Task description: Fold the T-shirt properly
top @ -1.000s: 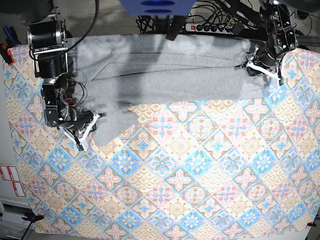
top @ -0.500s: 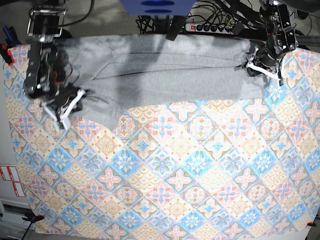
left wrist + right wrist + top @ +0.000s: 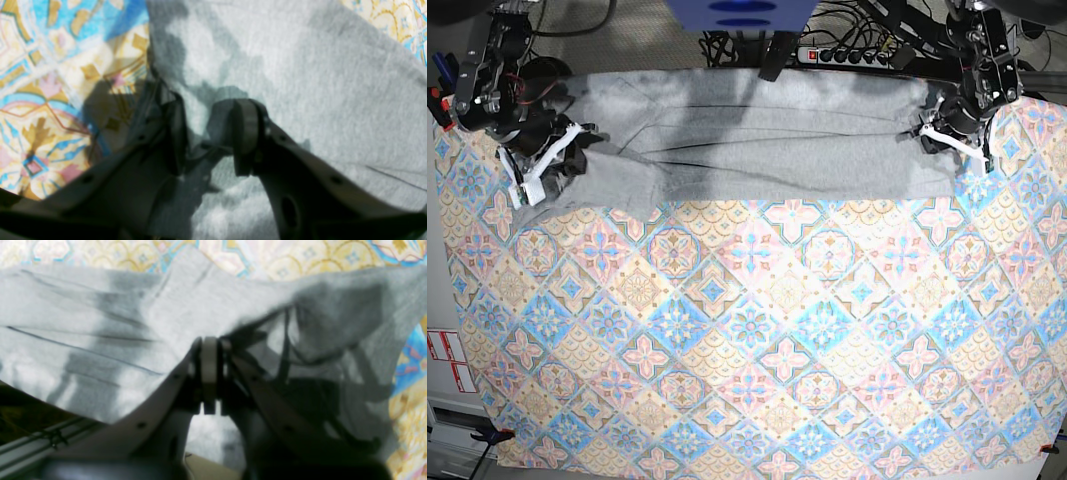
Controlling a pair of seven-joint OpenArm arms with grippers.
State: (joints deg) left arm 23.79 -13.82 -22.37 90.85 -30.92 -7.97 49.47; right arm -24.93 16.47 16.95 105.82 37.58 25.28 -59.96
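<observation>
The T-shirt's lower layer [image 3: 622,100] is spread out past the held cloth, so I go on moving that cloth toward the border [image 3: 592,79] nearest my base with my right gripper and let go of it there.
The light grey T-shirt [image 3: 757,140] lies stretched along the far edge of the table, plain side up, with long creases running across it. In the base view my right gripper [image 3: 567,155] is at the shirt's left end, shut on a gathered bit of the grey cloth [image 3: 83,323]; the wrist view shows its jaws pressed together [image 3: 210,366] with fabric draped over them. At the shirt's right end my left gripper [image 3: 932,128] is open over the T-shirt [image 3: 300,83], with nothing held between its jaws [image 3: 208,130]. The creases run toward it.
A pastel blue, pink and cream tile-patterned cloth [image 3: 757,330] covers the table under the shirt and reaches to the near edge. A power strip [image 3: 847,55] and cables lie behind the far edge. A blue object [image 3: 737,15] hangs at top centre.
My right gripper has swung from nearer the table's middle-left back toward the far left corner, dragging the shirt's drooping left part with it, so that end now lies straighter. The left arm has stayed put.
</observation>
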